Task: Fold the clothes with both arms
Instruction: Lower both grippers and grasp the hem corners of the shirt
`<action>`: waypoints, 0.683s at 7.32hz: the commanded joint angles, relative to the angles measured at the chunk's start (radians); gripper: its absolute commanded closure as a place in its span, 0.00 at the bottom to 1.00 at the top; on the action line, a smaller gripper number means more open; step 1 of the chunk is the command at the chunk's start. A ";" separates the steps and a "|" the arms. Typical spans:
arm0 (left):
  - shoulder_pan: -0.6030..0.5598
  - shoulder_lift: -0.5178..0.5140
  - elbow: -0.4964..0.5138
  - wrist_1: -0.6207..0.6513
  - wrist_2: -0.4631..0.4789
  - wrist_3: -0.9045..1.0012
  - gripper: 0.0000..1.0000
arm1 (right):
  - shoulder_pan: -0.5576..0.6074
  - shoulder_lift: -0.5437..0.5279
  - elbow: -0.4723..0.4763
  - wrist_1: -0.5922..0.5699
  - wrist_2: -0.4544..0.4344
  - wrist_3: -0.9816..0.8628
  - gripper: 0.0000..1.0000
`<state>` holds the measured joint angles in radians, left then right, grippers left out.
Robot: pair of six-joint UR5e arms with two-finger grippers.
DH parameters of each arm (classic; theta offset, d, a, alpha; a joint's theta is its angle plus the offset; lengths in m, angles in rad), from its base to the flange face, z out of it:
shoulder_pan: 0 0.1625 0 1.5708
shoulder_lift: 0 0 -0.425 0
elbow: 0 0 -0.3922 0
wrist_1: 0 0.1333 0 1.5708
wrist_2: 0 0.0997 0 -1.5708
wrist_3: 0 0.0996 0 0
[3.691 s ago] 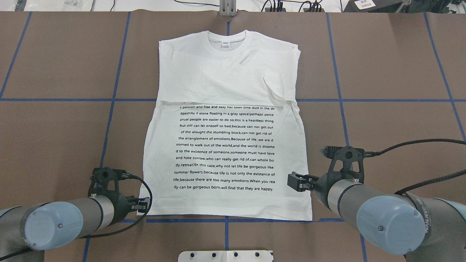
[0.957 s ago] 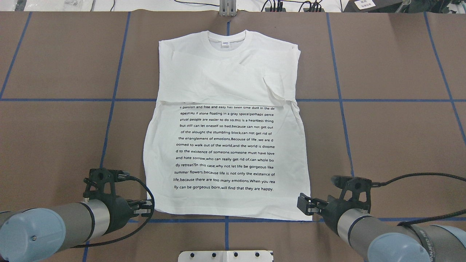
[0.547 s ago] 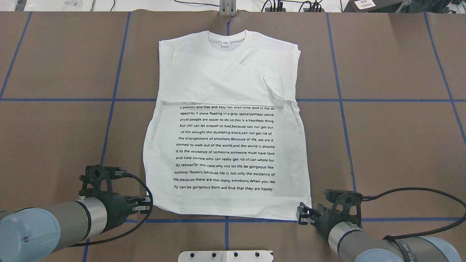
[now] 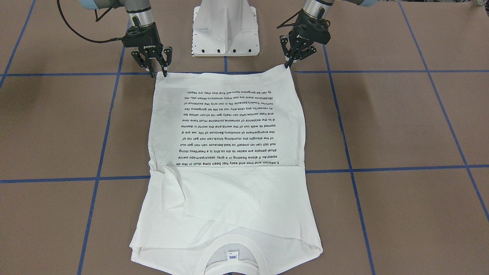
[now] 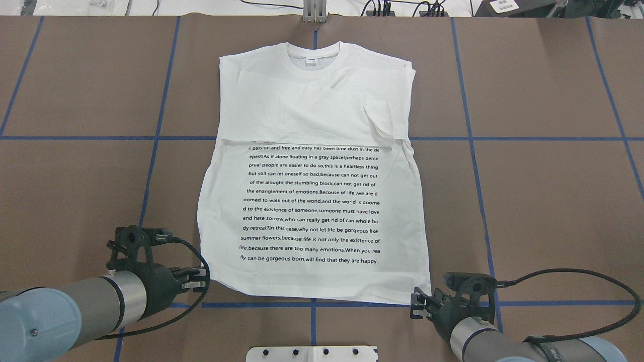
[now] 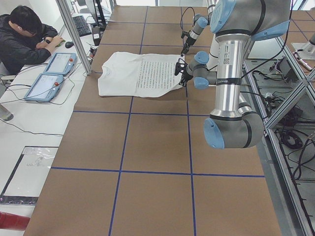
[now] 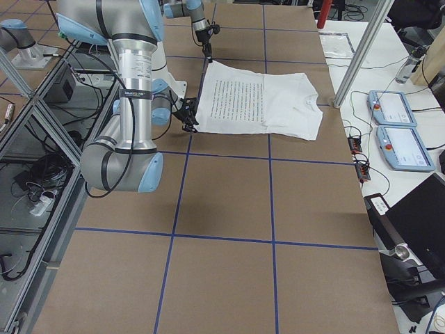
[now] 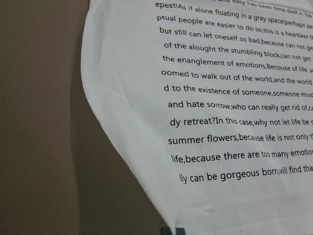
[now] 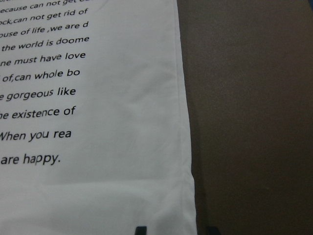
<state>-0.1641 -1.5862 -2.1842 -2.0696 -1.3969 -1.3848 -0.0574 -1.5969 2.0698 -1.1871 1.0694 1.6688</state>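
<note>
The black text [image 4: 227,128] fills the near half of the white shirt [image 4: 238,196]. The shirt should fold over and cover the text when I bring the shirt's hem toward its collar.
The white shirt [image 5: 312,110] lies flat on the brown table, collar far from the robot, sleeves folded in, black text on the near half. My left gripper [image 5: 203,280] is shut on the hem's left corner, which is drawn inward and slightly raised; in the left wrist view the shirt [image 8: 146,122] runs down to the joined fingertips [image 8: 176,230]. My right gripper [image 5: 415,304] is open at the hem's right corner. In the right wrist view its fingertips [image 9: 141,230] straddle the side edge of the shirt [image 9: 122,147]. The front-facing view shows the left gripper [image 4: 290,64] and right gripper [image 4: 158,71] at those corners.
The white pedestal base [image 4: 225,26] stands between the arms at the near table edge. Blue tape lines grid the brown table [image 5: 543,201]. A person [image 6: 24,39] sits at a side desk with two control tablets [image 6: 49,73]. Cables lie along the far edge.
The right gripper moved back toward the robot from beside the shirt to the hem's right corner. The left gripper shifted slightly and the hem's left corner has pulled inward.
</note>
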 commanded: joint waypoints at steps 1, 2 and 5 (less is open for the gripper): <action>-0.002 0.002 -0.003 0.000 0.002 0.000 1.00 | -0.012 0.002 -0.002 -0.002 -0.003 0.000 0.80; -0.002 0.002 -0.005 0.000 0.002 0.001 1.00 | -0.016 0.003 -0.003 -0.009 -0.002 0.000 1.00; -0.002 0.063 -0.069 0.000 0.001 0.001 1.00 | -0.007 -0.005 0.054 -0.034 0.017 -0.010 1.00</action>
<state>-0.1656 -1.5498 -2.2251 -2.0693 -1.3947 -1.3844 -0.0718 -1.5954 2.0828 -1.2060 1.0727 1.6650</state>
